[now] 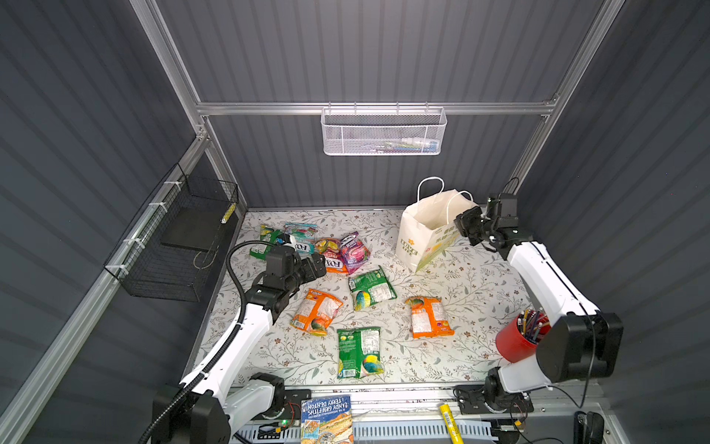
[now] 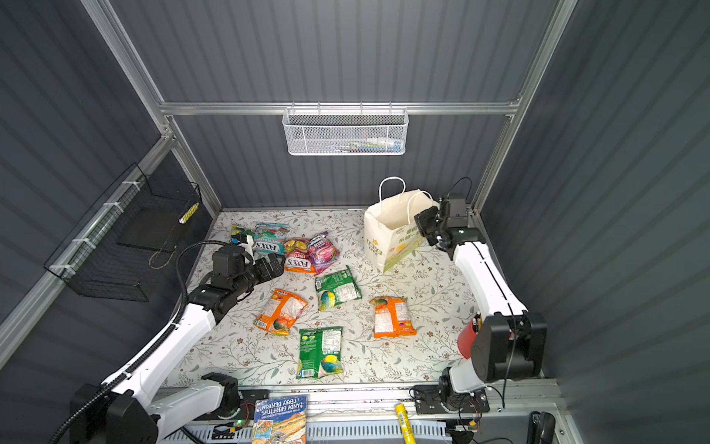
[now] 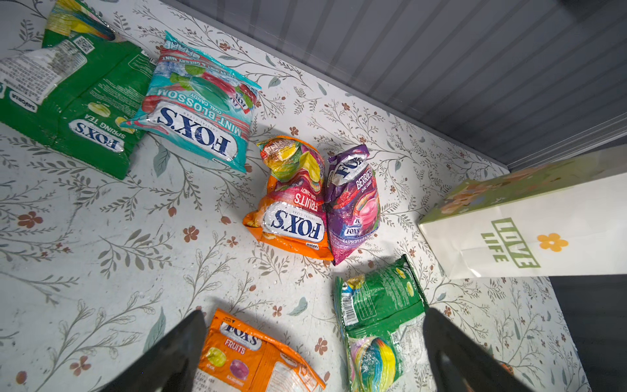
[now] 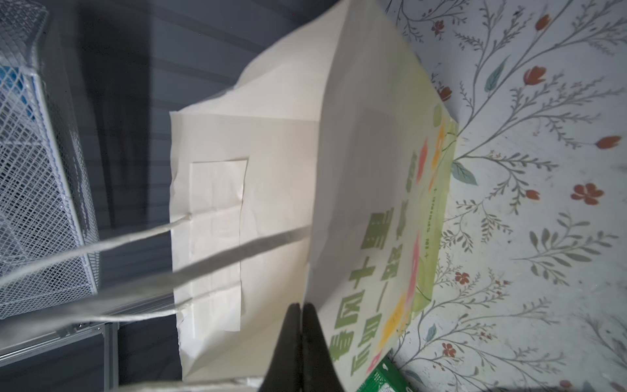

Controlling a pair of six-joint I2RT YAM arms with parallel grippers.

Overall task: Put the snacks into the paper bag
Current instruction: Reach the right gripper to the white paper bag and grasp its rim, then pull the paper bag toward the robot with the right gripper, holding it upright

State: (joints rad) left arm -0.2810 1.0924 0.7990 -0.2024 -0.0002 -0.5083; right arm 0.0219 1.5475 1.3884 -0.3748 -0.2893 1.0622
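Note:
The paper bag's handle (image 1: 449,205) beside my right gripper leans across the paper bag's opening, so my right gripper, which already holds the bag's rim (image 1: 445,223), should next bring the handle outside the opening.
Several foil snacks lie on the floral table: a teal packet (image 1: 301,234) (image 3: 200,112), a green one (image 3: 81,101), an orange FOX'S packet (image 1: 330,257) (image 3: 291,210) against a magenta one (image 1: 355,251) (image 3: 353,203). Nearer the front lie two green packets (image 1: 370,288) (image 1: 359,351) and two orange ones (image 1: 317,311) (image 1: 428,317). My left gripper (image 1: 319,265) (image 3: 315,339) hovers open above the table between an orange and a green packet, holding nothing. The white paper bag (image 1: 426,230) (image 2: 388,234) (image 4: 271,169) stands open at the back right. My right gripper (image 1: 463,226) (image 4: 301,307) is shut on its rim.
A red pencil cup (image 1: 515,342) stands by the right arm's base. A white mesh basket (image 1: 384,132) hangs on the back wall and a black wire basket (image 1: 176,238) on the left wall. A book (image 1: 326,419) and a yellow marker (image 1: 449,421) lie on the front rail.

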